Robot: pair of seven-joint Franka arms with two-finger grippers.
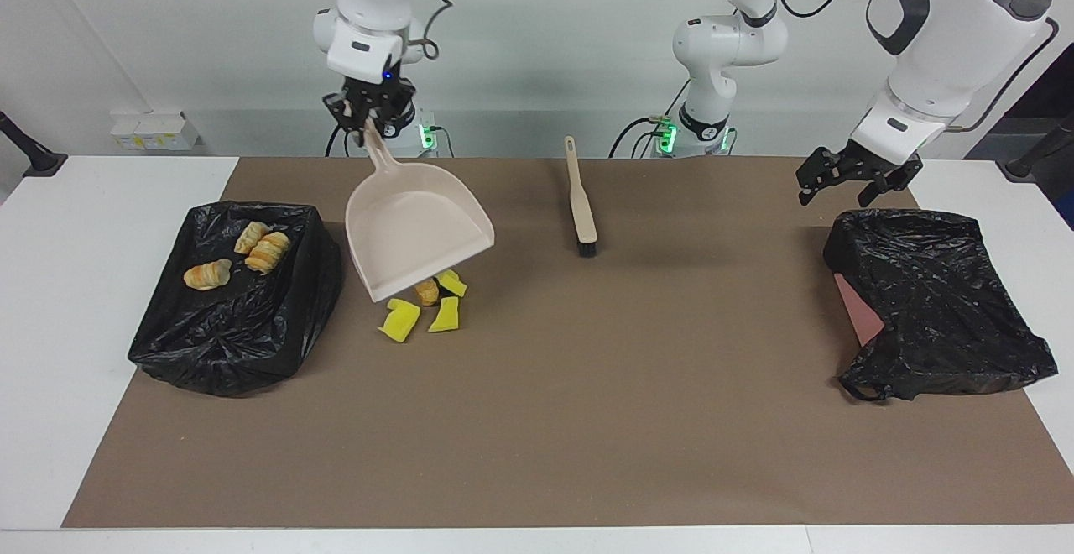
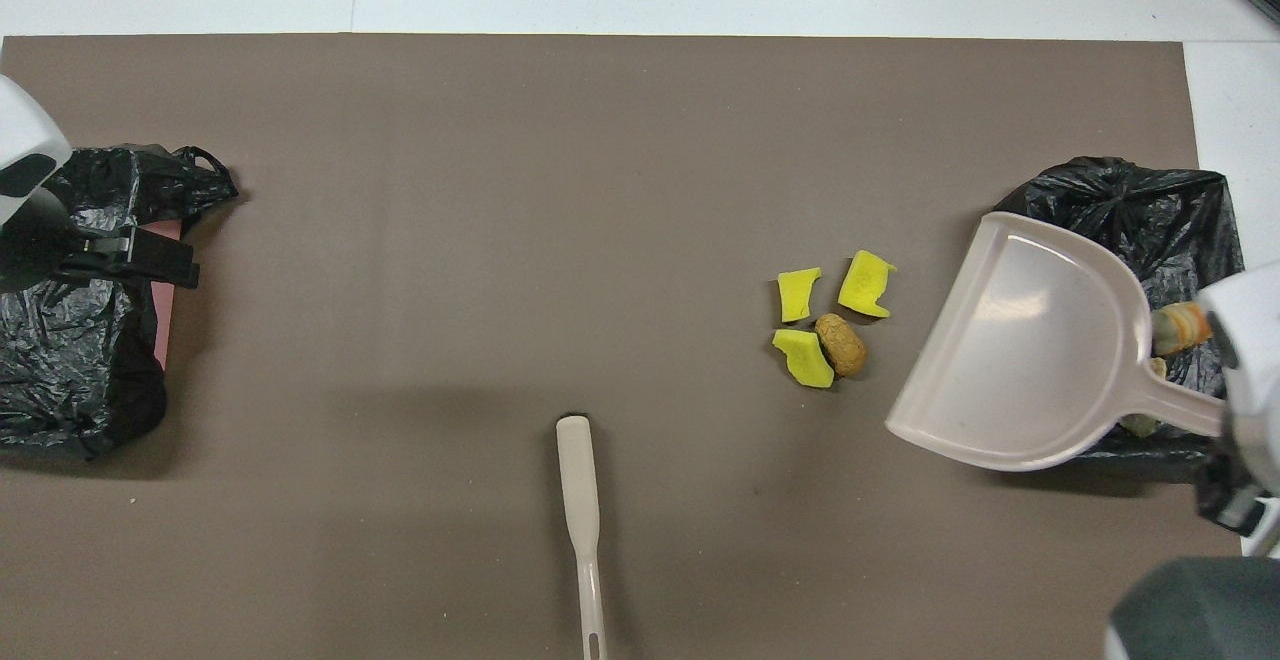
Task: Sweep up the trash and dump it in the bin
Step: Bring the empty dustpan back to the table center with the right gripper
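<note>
The beige dustpan (image 2: 1034, 334) is empty and the mat (image 2: 585, 210) beyond the brush is clear, so my right gripper should continue to go there and release the dustpan once it's flat.
My right gripper (image 1: 369, 122) is shut on the handle of the beige dustpan (image 1: 411, 235), which hangs tilted and empty over the edge of the black-bagged bin (image 1: 218, 352) at the right arm's end. Three golden bread pieces (image 1: 268, 252) lie in that bin. Three yellow sponge bits (image 1: 400, 319) and a brown nugget (image 1: 427, 291) lie together on the mat beside the bin; in the overhead view the sponge bits (image 2: 866, 285) and nugget (image 2: 841, 344) are apart from the dustpan (image 2: 1020, 350). My left gripper (image 1: 847, 189) is open and empty.
The beige-handled brush (image 1: 581, 206) lies on the brown mat (image 1: 587, 420) near the robots, about midway between the arms. A second black-bagged bin (image 1: 940, 302) stands at the left arm's end, with the left gripper over its near edge and a pink patch (image 1: 860, 310) showing.
</note>
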